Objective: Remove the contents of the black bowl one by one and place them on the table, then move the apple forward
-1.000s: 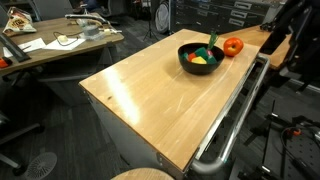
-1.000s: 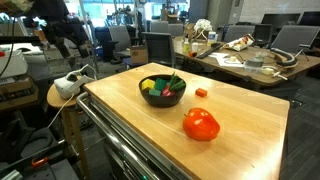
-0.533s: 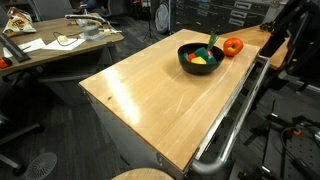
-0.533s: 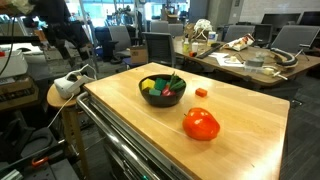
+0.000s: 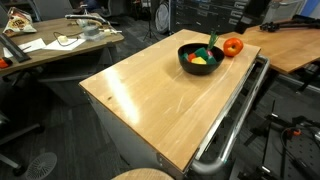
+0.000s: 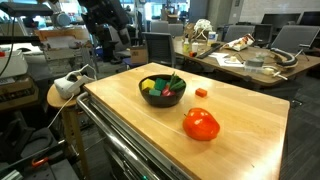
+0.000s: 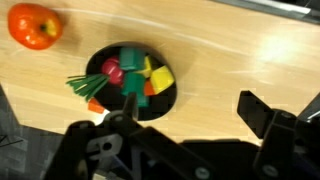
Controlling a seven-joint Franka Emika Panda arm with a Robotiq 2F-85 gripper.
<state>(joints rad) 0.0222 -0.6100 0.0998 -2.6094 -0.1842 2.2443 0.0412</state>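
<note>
The dark red fruit's green stem (image 6: 172, 78) sticks up clear of the black bowl's rim, so I keep moving my open gripper toward the stem (image 5: 212, 40) until its fingers close.
The black bowl (image 7: 128, 85) sits on the light wood table (image 7: 210, 50) and also shows in both exterior views (image 5: 201, 58) (image 6: 162, 90). In it lie a dark red fruit (image 7: 112, 70) with a green stem, green cubes (image 7: 131, 58), and a yellow block (image 7: 160, 76). The apple (image 7: 35, 25) (image 5: 232, 46) (image 6: 201, 124) rests on the table close to the bowl. A small orange-red cube (image 6: 201, 92) lies on the wood beside the bowl. My gripper (image 7: 192, 108) hangs open and empty high above the table, beside the bowl. The arm (image 6: 106, 18) is raised over the table's railed long side.
A grey metal rail (image 5: 232, 120) runs along one long table edge. A cluttered wooden desk (image 5: 55, 45) (image 6: 250, 62) and office chairs stand beyond the table. A round stool (image 6: 62, 95) with a white device stands at one corner.
The arm has swung up and in toward the table. The bowl, its pieces and the apple have not moved. The gripper stays open.
</note>
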